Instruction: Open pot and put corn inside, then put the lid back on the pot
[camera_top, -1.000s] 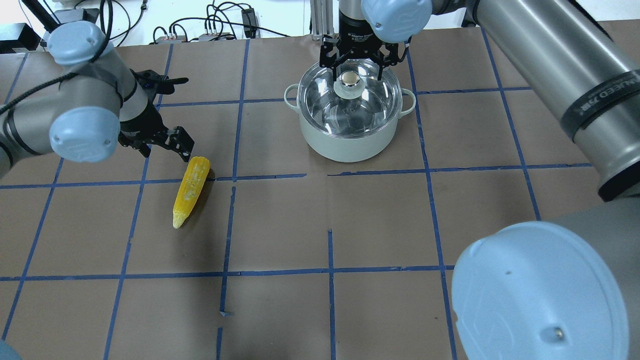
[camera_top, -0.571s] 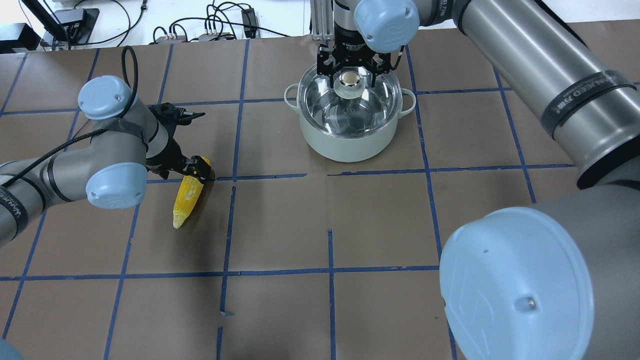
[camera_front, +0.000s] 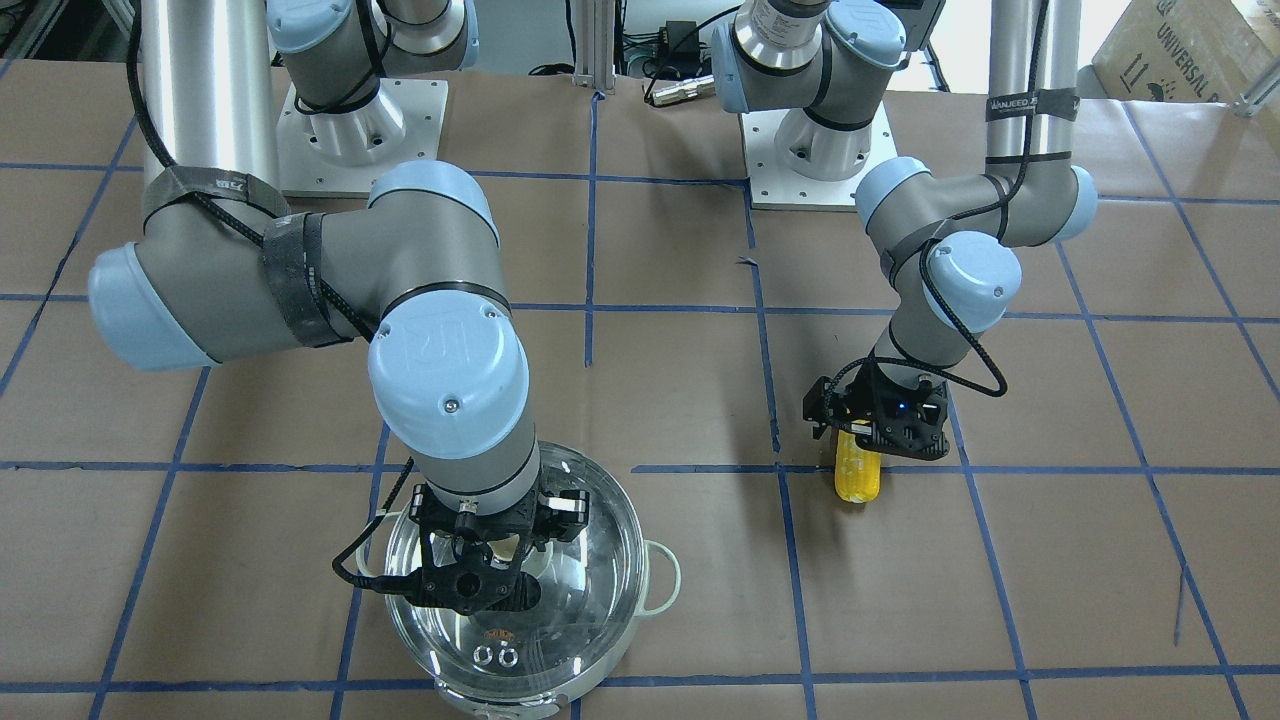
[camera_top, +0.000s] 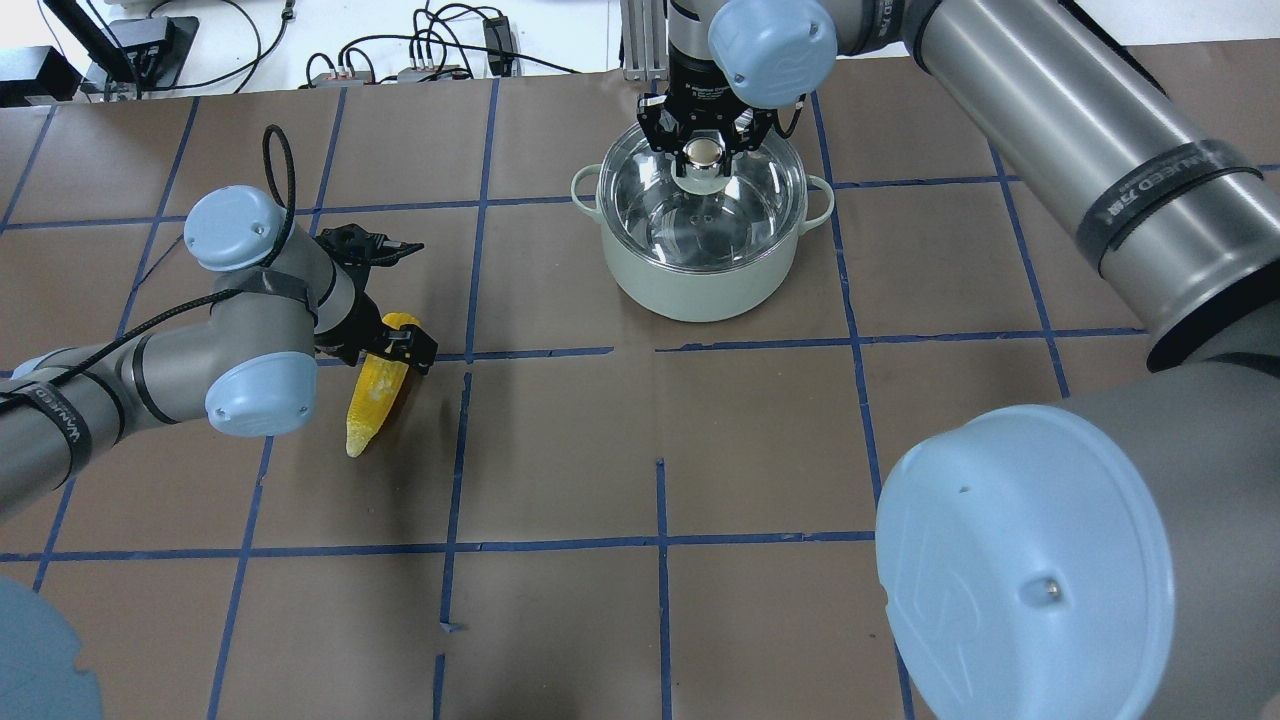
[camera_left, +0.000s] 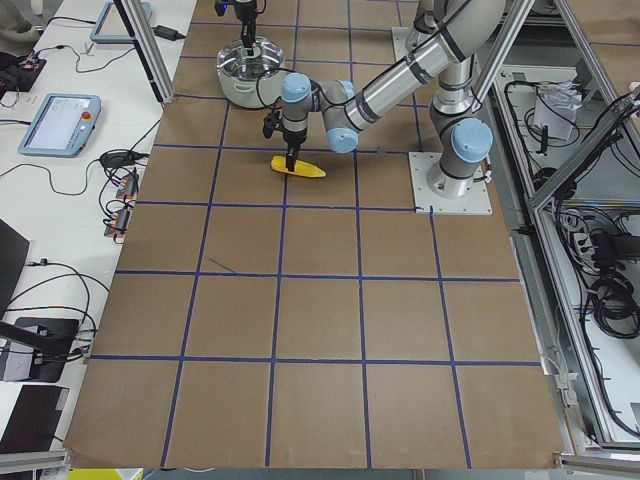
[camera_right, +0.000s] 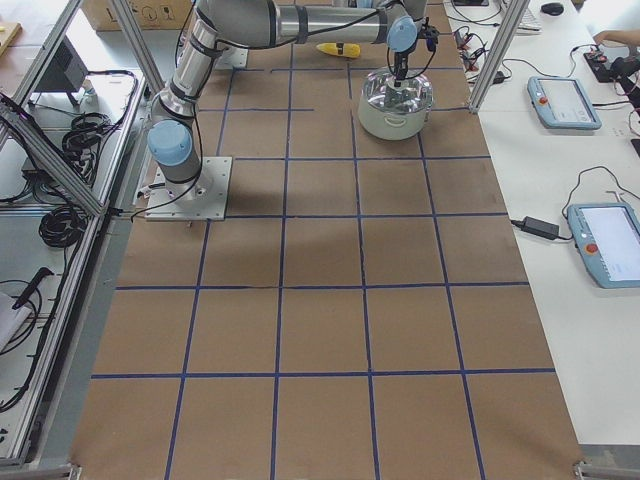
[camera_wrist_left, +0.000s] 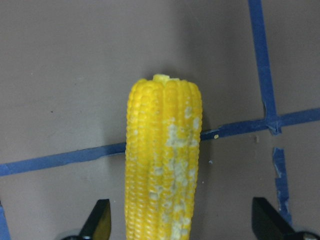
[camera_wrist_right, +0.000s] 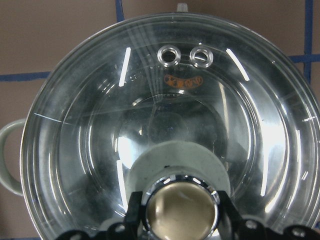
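Note:
I see pale worn patches (camera_wrist_left: 175, 138) on the yellow corn (camera_front: 858, 469), like a soft toy's skin, so it will squeeze in narrow between the fingers as I lift it.
The pot (camera_top: 700, 285) stands at the back middle of the table with the glass lid (camera_top: 740, 215) on it. My right gripper (camera_top: 703, 150) is down over the lid, and its fingers press both sides of the cream knob (camera_wrist_right: 181, 205). The lid (camera_wrist_right: 200, 125) still rests on the pot's rim. The yellow corn (camera_top: 372, 395) lies on the table to the left, pointed end toward me. My left gripper (camera_top: 388, 345) is open and low over the corn's thick end. In the left wrist view its fingertips (camera_wrist_left: 100, 220) stand on either side of the corn (camera_wrist_left: 162, 150), apart from it.
The table is brown paper with a grid of blue tape lines (camera_top: 660, 545). The pot's pale handles (camera_top: 583, 185) stick out left and right. Cables and boxes (camera_top: 440, 50) lie beyond the far edge. My right arm's elbow (camera_top: 1020, 560) fills the near right of the overhead view.
My left arm has swung in and come down over the corn's thick end. My right gripper has dropped onto the lid and its fingers have closed in on the knob.

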